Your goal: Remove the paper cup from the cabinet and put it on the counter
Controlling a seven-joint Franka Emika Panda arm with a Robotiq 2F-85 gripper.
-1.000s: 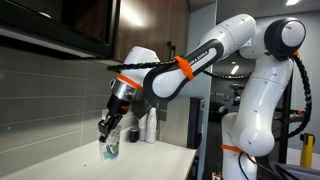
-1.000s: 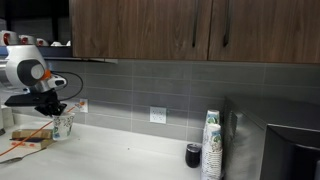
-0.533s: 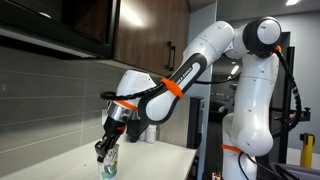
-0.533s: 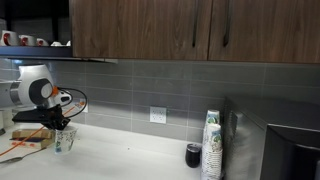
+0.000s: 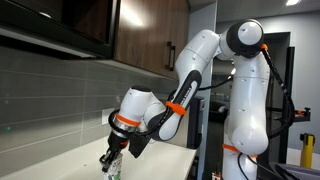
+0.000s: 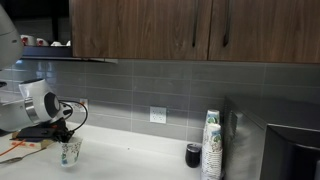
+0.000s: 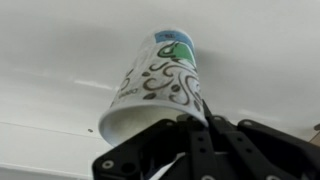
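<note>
The robot's gripper should next lower the paper cup (image 6: pixel 70 153), which hangs base down over a clear patch of counter (image 6: pixel 69 169), until the cup's base rests there, and then let go.
The paper cup (image 7: pixel 158 82), white with a green and black swirl print, fills the wrist view with its base pointing at the off-white counter (image 7: pixel 60 40). My gripper (image 7: pixel 185 122) is shut on its rim. In both exterior views the gripper (image 5: pixel 112 157) (image 6: pixel 66 133) holds the cup (image 5: pixel 112 166) (image 6: pixel 69 151) low, at or just above the counter (image 5: pixel 160 160) (image 6: pixel 130 160); contact cannot be told. The dark brown cabinet (image 5: pixel 70 25) (image 6: pixel 140 28) hangs well above.
A stack of printed paper cups (image 6: pixel 210 145) and a small dark cup (image 6: pixel 193 154) stand further along the counter by a steel appliance (image 6: pixel 265 145). A cardboard box (image 6: pixel 25 147) lies beside the arm. Mugs (image 6: pixel 35 41) sit on a shelf. Grey tiles (image 6: pixel 150 90) back the counter.
The arm has come down with the cup, from mid-height before the tiles to counter level, and shifted outward along the counter. The gripper stays shut on the cup.
</note>
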